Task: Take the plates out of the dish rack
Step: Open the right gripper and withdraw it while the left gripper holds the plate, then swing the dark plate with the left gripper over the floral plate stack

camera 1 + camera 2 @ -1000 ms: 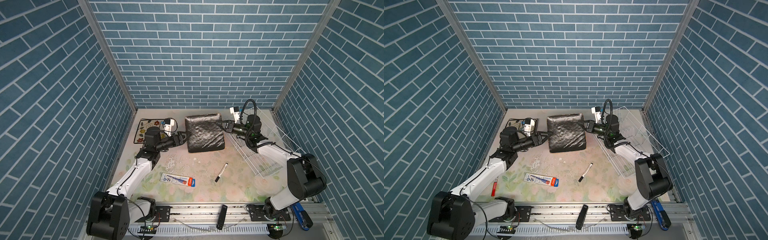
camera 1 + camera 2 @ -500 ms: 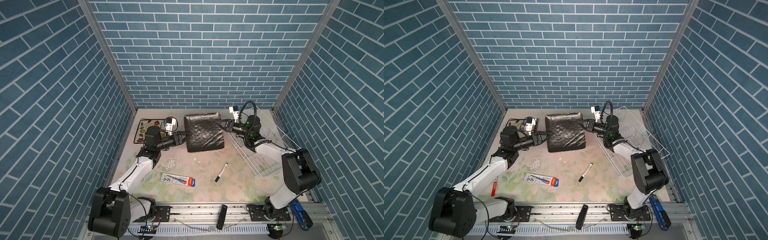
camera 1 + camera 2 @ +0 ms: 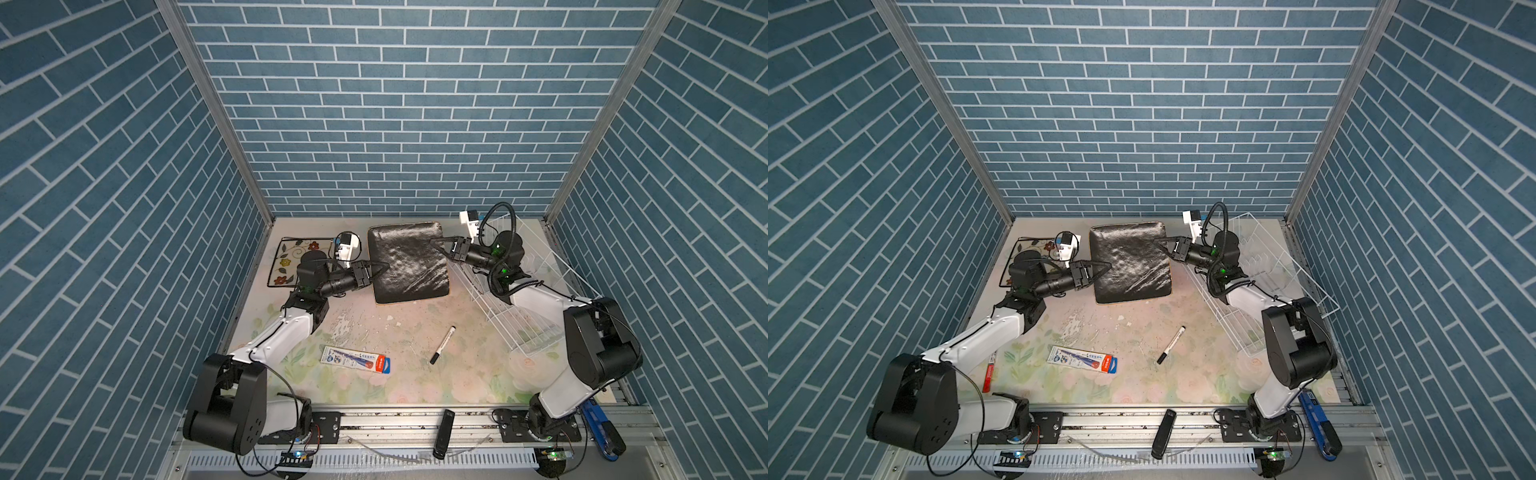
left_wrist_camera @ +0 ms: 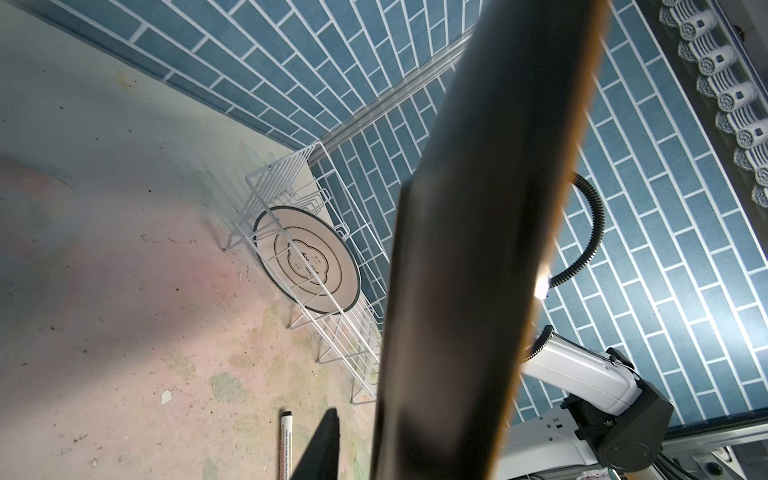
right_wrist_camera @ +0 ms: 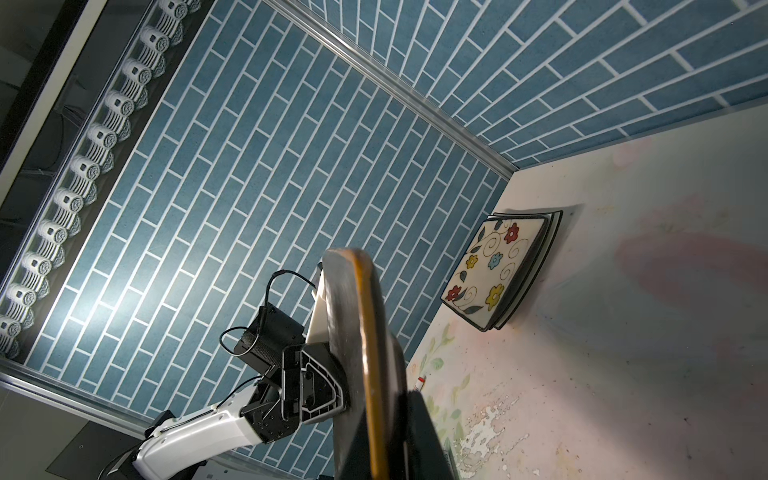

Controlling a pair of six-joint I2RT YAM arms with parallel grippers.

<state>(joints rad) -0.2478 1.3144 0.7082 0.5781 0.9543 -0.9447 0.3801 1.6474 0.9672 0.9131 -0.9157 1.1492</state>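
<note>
The black plate is hanging in the robot's right gripper, far from the floral plate's stack (image 3: 289, 259), so the left gripper should take hold of the opposite edge (image 3: 372, 252) and carry the plate over.
A glossy black plate (image 3: 407, 262) (image 3: 1129, 262) hangs tilted above the table, back centre. My right gripper (image 3: 436, 241) (image 3: 1158, 241) is shut on its right edge; one finger (image 5: 419, 436) shows beside the plate (image 5: 353, 353). My left gripper (image 3: 384, 266) (image 3: 1106, 266) straddles the left edge. One finger (image 4: 322, 449) stands a narrow gap off the plate (image 4: 478, 249). The white wire dish rack (image 3: 528, 332) (image 3: 1304, 272) (image 4: 291, 199) holds a round white plate (image 4: 307, 266) upright. A floral plate (image 3: 291, 257) (image 3: 1021, 249) (image 5: 486, 274) tops a stack at back left.
A black marker (image 3: 442, 345) (image 3: 1171, 345) (image 4: 286, 444) and a flat packet (image 3: 355, 359) (image 3: 1084, 357) lie on the table's front half. A red pen (image 3: 988, 370) lies at the left edge. A black bar (image 3: 442, 432) rests on the front rail.
My left gripper has moved right onto the black plate's left edge and its jaws have narrowed. The right gripper and the plate have hardly shifted.
</note>
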